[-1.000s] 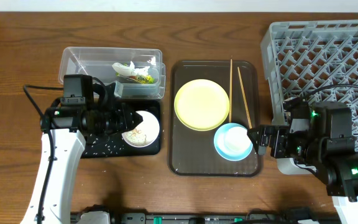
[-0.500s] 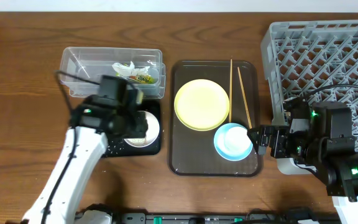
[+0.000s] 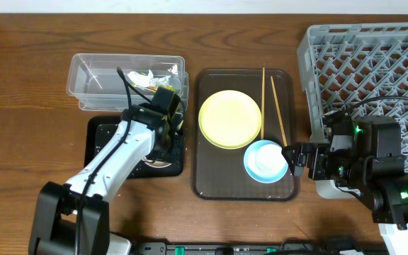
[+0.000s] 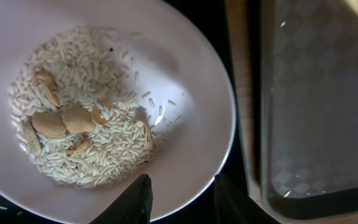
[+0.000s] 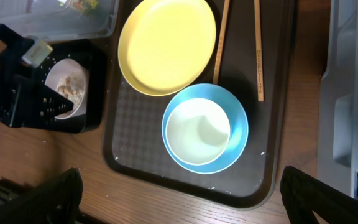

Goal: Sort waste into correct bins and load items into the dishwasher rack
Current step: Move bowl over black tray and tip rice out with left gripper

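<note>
My left gripper's open fingers have the white bowl's rim [image 4: 191, 202] between them, clear of the rice. I should go down next until they are on either side of the bowl's side [image 4: 178, 198], and then close them.
The small white bowl [image 4: 185, 74] holds rice-like crumbs [image 4: 86, 143] and sits in the black tray [image 3: 108, 142]. My left gripper [image 4: 182, 190] is open and straddles the bowl's right rim, one finger over the inside and one outside. In the clear tub [image 3: 94, 78] lie the sauce packet [image 3: 163, 88] and the paper scrap [image 3: 142, 76]. The yellow plate [image 3: 230, 119], the light-blue bowl [image 3: 265, 161] and two chopsticks [image 3: 263, 99] rest on the brown serving tray. My right gripper [image 3: 296, 159] hangs open and empty just right of the blue bowl. The grey rack [image 3: 374, 64] stands far right.
The brown serving tray [image 3: 211, 177] lies between the black tray and the rack, with a narrow strip of wood [image 4: 238, 93] beside the black tray. Loose crumbs [image 3: 115, 159] dot the black tray. My left arm covers most of the white bowl from overhead.
My left arm has swung from the bowl's left side round to its far right side, and the gripper now points down over the right rim. The right arm has not moved.
</note>
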